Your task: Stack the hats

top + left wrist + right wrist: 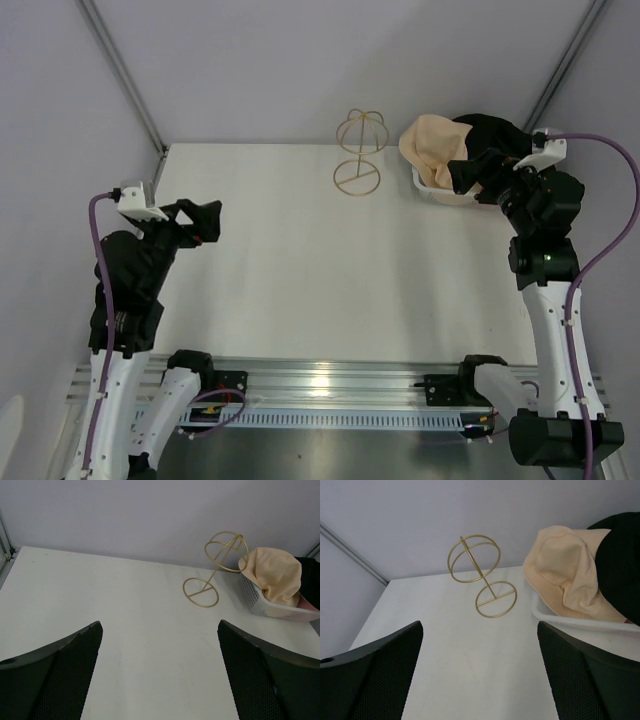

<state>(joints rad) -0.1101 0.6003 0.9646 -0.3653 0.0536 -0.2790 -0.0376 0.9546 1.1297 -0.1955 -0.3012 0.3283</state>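
I should keep moving my left gripper toward the round top (345, 135) until its fingers enclose a wire, since the gold wire stand (358, 178) is clear of the white basket.
A tan hat (432, 148) and a black hat (493, 135) lie heaped in a white basket (440, 193) at the back right. The tan hat also shows in the left wrist view (274, 575) and the right wrist view (565, 575), with the black hat (622, 560) beside it. A sliver of pink (306, 601) shows under them. My right gripper (470, 170) is open and empty, hovering at the basket's near side. My left gripper (195, 222) is open and empty above the table's left side.
A thin gold wire stand (358, 150) stands at the back middle, just left of the basket; it also shows in the left wrist view (215, 567) and the right wrist view (482, 577). The white table (330, 280) ends at grey walls behind and at the sides.
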